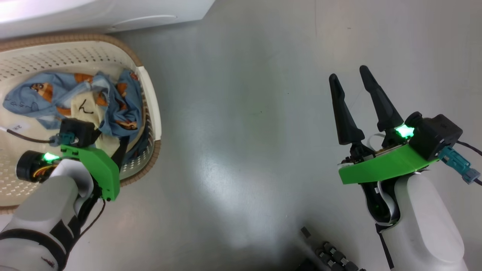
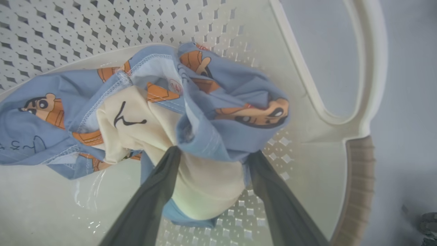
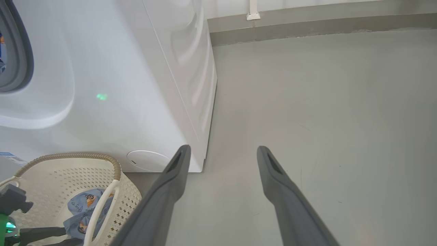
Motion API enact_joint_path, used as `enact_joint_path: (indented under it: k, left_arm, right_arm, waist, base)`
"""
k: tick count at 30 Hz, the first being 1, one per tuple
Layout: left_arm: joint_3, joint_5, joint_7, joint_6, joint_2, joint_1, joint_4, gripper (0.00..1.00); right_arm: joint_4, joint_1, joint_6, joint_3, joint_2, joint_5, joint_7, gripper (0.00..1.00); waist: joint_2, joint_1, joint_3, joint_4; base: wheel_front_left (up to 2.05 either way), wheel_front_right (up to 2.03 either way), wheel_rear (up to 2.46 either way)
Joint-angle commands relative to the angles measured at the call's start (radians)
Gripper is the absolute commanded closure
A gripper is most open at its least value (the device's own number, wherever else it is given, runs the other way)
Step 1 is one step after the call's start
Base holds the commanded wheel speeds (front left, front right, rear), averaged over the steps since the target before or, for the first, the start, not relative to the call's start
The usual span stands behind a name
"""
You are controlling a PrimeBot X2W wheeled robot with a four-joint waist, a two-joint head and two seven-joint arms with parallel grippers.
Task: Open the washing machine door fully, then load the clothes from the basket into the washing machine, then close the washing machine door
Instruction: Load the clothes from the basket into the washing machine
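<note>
The cream part (image 1: 86, 108) runs through the blue folds. The clothes (image 1: 122, 106) will come up together when I lift, leaving the basket empty.
The cream perforated basket (image 1: 151, 98) (image 2: 358, 177) (image 3: 68, 156) stands on the floor in front of the white washing machine (image 1: 113, 11) (image 3: 136, 85). Light-blue clothes (image 1: 75, 96) (image 2: 218, 112) (image 3: 83, 205) with orange cartoon animals and a cream part lie bunched inside it. My left gripper (image 1: 113, 131) (image 2: 211, 153) reaches down into the basket, open, its fingers on either side of the cream fabric and their tips under blue folds. My right gripper (image 1: 348, 73) (image 3: 223, 150) hangs open above bare floor, nothing between its fingers. The washing machine door is out of view.
The machine's grey gasket (image 3: 15, 61) shows at the far left of the right wrist view, with a scrap of blue fabric inside it. A round service flap (image 3: 146, 160) sits low on the machine's front. Grey floor (image 1: 244, 131) stretches to the right of the basket up to a wall base (image 3: 307, 24).
</note>
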Motion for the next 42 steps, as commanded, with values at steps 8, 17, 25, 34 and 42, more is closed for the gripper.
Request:
enact_joint_path:
  k: [8, 17, 25, 34, 42]
  left_arm:
    - [-0.03, -0.095, -0.012, -0.002, 0.025, -0.035, 0.015, 1.0]
    - [-0.019, -0.159, -0.023, -0.002, 0.028, -0.026, 0.005, 1.0]
    - [0.152, -0.097, -0.024, -0.002, 0.05, 0.044, -0.083, 1.0]
    - [0.396, 0.065, -0.024, -0.002, 0.04, 0.187, -0.187, 1.0]
    - [0.625, 0.233, -0.024, -0.002, 0.019, 0.319, -0.312, 1.0]
  right_arm:
    - [-0.024, 0.012, 0.002, 0.016, 0.004, 0.0, -0.005, 0.0]
    - [-0.008, 0.027, 0.002, 0.002, 0.004, -0.018, -0.005, 0.0]
    - [0.012, 0.06, 0.002, -0.013, -0.002, -0.031, -0.005, 0.0]
    - [0.031, 0.126, 0.002, -0.018, -0.036, -0.028, -0.005, 0.0]
    - [0.045, 0.191, 0.002, -0.028, -0.066, -0.021, -0.005, 0.0]
  waist:
    - [-0.0001, 0.0, 0.008, -0.005]
    - [-0.0001, 0.0, -0.054, 0.029]
    - [-0.0001, 0.0, -0.171, 0.082]
    - [-0.0001, 0.0, -0.321, 0.138]
    - [-0.0001, 0.0, -0.439, 0.169]
  base:
    - [0.0, 0.0, 0.0]
    - [0.0, 0.0, 0.0]
    - [0.0, 0.0, 0.0]
    - [0.0, 0.0, 0.0]
    - [0.0, 0.0, 0.0]
